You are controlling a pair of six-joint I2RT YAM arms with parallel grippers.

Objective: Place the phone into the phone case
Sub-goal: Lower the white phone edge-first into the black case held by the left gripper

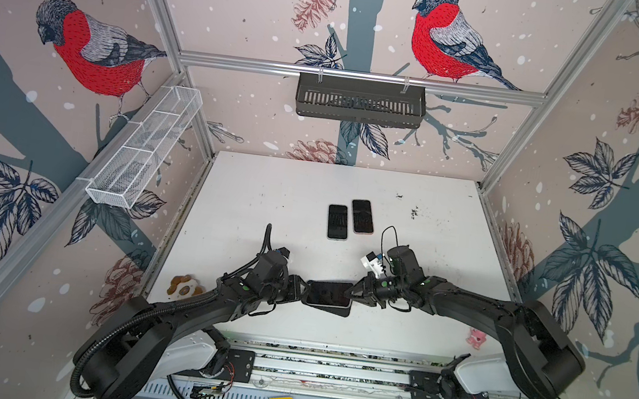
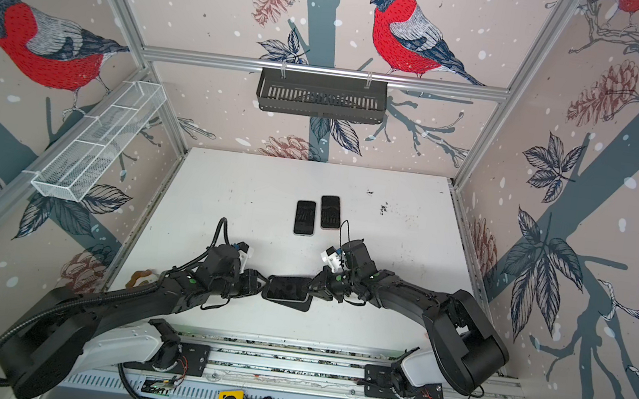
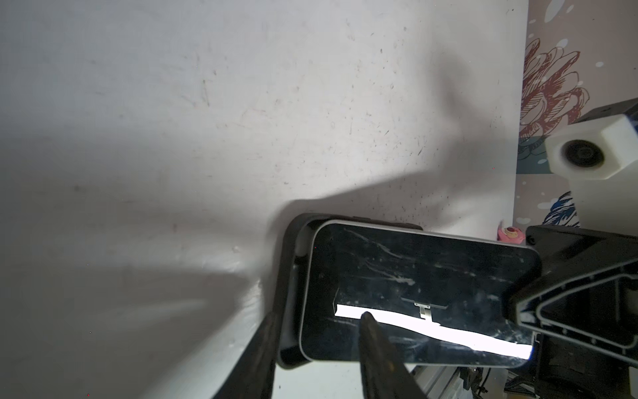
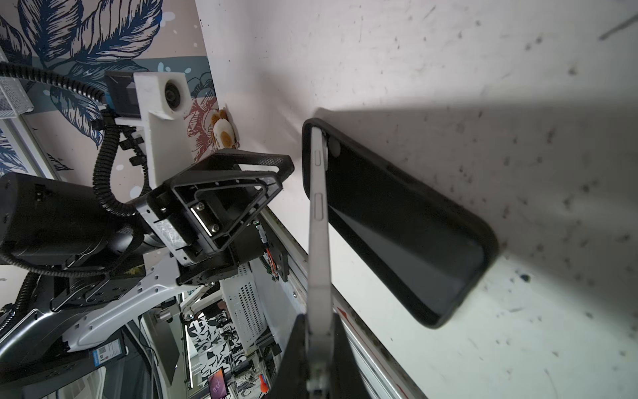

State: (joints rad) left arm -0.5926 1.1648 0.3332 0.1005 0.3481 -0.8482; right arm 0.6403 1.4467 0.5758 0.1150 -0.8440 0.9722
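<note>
The phone's low end (image 3: 309,289) sits short of the case's end (image 3: 288,296), so my left gripper should brace the case's end while my right gripper lowers the phone in.
The black phone case (image 1: 338,311) (image 2: 302,305) lies flat on the white table (image 1: 408,241), near its front. The phone (image 1: 328,292) (image 2: 286,287), dark screen up, is tilted over it. Its left end sits inside the case's end and its right end is raised. My right gripper (image 1: 351,293) (image 4: 318,319) is shut on that raised end, pinching the phone's (image 4: 319,224) thin silver edge above the case (image 4: 397,224). My left gripper (image 1: 300,288) (image 3: 319,316) is open at the case's (image 3: 288,276) left end. One finger is beside the case wall, one near the phone's (image 3: 414,293) screen; I cannot tell whether they touch.
Two more phones (image 1: 338,222) (image 1: 362,216) lie side by side farther back. A brown-and-white toy (image 1: 185,285) sits at the left table edge, a pink one (image 1: 476,338) at the right. A black basket (image 1: 360,101) hangs on the back wall, a white mesh rack (image 1: 144,148) on the left.
</note>
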